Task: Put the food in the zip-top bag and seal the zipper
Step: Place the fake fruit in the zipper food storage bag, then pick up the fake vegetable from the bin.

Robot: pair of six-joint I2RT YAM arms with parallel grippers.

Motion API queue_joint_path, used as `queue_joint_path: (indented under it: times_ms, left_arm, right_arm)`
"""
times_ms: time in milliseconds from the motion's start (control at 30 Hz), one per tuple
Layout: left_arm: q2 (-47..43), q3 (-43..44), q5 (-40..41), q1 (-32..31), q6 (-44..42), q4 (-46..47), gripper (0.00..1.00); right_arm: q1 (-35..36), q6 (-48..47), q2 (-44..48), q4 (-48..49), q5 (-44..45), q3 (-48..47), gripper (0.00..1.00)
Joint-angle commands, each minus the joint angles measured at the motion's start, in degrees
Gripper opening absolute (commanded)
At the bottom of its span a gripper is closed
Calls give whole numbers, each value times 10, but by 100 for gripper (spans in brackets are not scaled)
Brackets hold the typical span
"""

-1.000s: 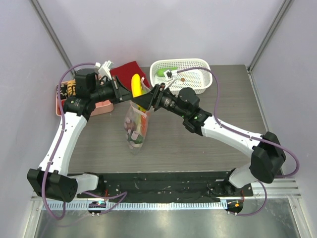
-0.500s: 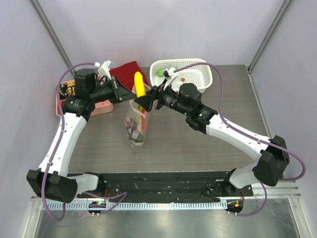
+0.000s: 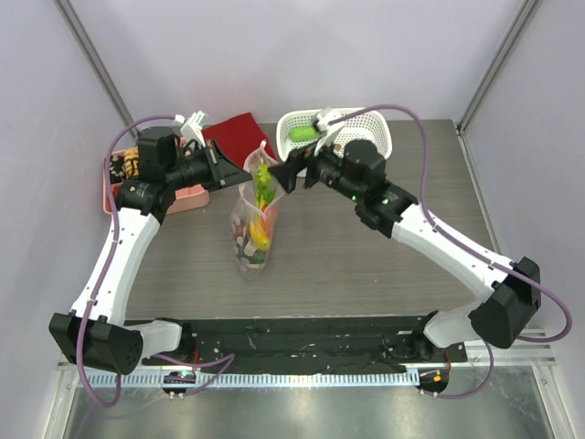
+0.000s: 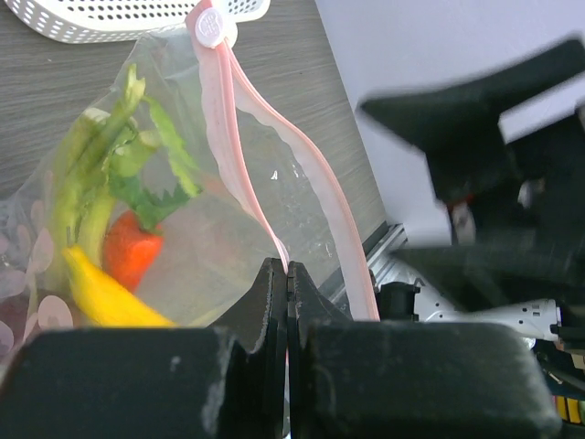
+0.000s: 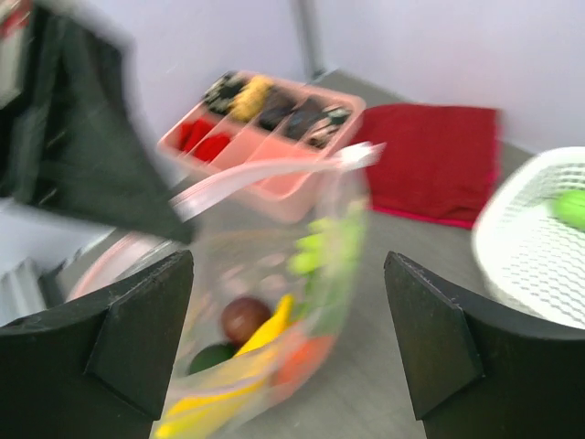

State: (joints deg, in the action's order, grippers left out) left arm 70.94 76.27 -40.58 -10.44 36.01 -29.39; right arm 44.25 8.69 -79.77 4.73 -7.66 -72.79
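The green piece [image 3: 303,133] lies apart from its neighbours in the white basket [image 3: 364,133], so my open right gripper keeps going there until its fingers close around the piece.
The zip-top bag [image 3: 249,224] hangs upright and open at mid-table. My left gripper [image 3: 244,176] is shut on its pink zipper strip [image 4: 219,110] and holds the rim up; the slider [image 4: 212,23] sits at the strip's far end. Inside lie the yellow banana [image 4: 101,294], the red-orange pepper [image 4: 132,249], the green leek [image 4: 87,187] and a dark red round piece [image 5: 245,318]. My right gripper [image 3: 280,171] is open and empty, just right of the bag's mouth. In the right wrist view [image 5: 288,320] the bag lies between and beyond its fingers.
A white perforated basket [image 3: 356,123] at the back holds a small green piece [image 3: 304,133]. A red cloth [image 3: 239,135] lies behind the bag. A pink tray [image 3: 187,197] of small bits sits at the left, under my left arm.
The banana left my right gripper and dropped into the bag. My right gripper, now open and empty, pulled back to the right. My left gripper kept its hold.
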Motion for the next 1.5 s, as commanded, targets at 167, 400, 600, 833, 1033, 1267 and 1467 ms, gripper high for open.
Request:
queue_joint_path:
  times_ms: [167,400,600,833,1033,1267,1467]
  left_arm:
    - [-9,5,-6,-1,11,47,0]
    - [-5,2,-5,-1,9,43,0]
    - [-4,2,-1,0,-2,29,0]
    - [3,-2,-2,2,-7,20,0]
    - [10,-12,-1,4,-6,22,0]
    - [10,-17,0,9,-7,18,0]
    - [6,-26,0,15,-4,16,0]
  right_arm:
    - [-159,25,-140,109,62,-100,86]
    - [-232,-240,-310,164,-189,-171,94]
    - [-261,-434,-489,73,-199,-363,87]
    - [-266,-612,-608,27,-214,-486,71]
    - [-265,-704,-667,4,-224,-528,70]
    - [-265,-745,-741,-1,-209,-598,70]
    - [-266,-779,-806,27,-189,-651,73]
